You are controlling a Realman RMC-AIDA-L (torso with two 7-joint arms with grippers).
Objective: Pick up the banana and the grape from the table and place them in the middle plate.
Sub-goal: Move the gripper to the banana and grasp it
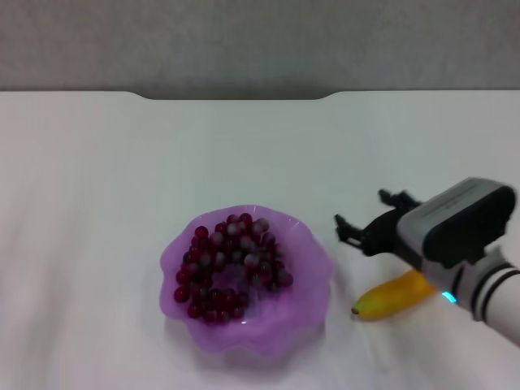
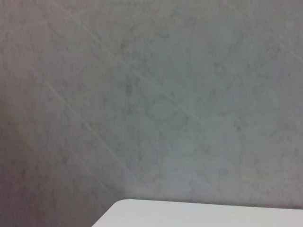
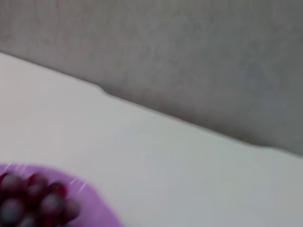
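The banana (image 1: 385, 300) is under the wrist of my right gripper, and the gripper's fingers reach past it. Next, I move back and aim the fingers down over the banana's middle (image 1: 417, 286).
The grape (image 1: 230, 266) bunch, dark red and purple, lies inside the middle plate (image 1: 309, 272), a purple bowl with a wavy rim at the centre front of the table (image 1: 122, 162). To the plate's right the yellow banana (image 1: 394, 296) lies on the table, its dark tip toward the plate and its far end hidden under my right arm. My right gripper (image 1: 370, 217) hovers open just beyond the banana, right of the plate, with nothing between its fingers. The right wrist view catches the plate's rim (image 3: 97, 208) and some grapes (image 3: 33, 196). The left gripper is out of view.
The white table runs to a notched far edge (image 1: 236, 96) with a grey wall behind. The left wrist view holds only that wall and one table corner (image 2: 199, 215).
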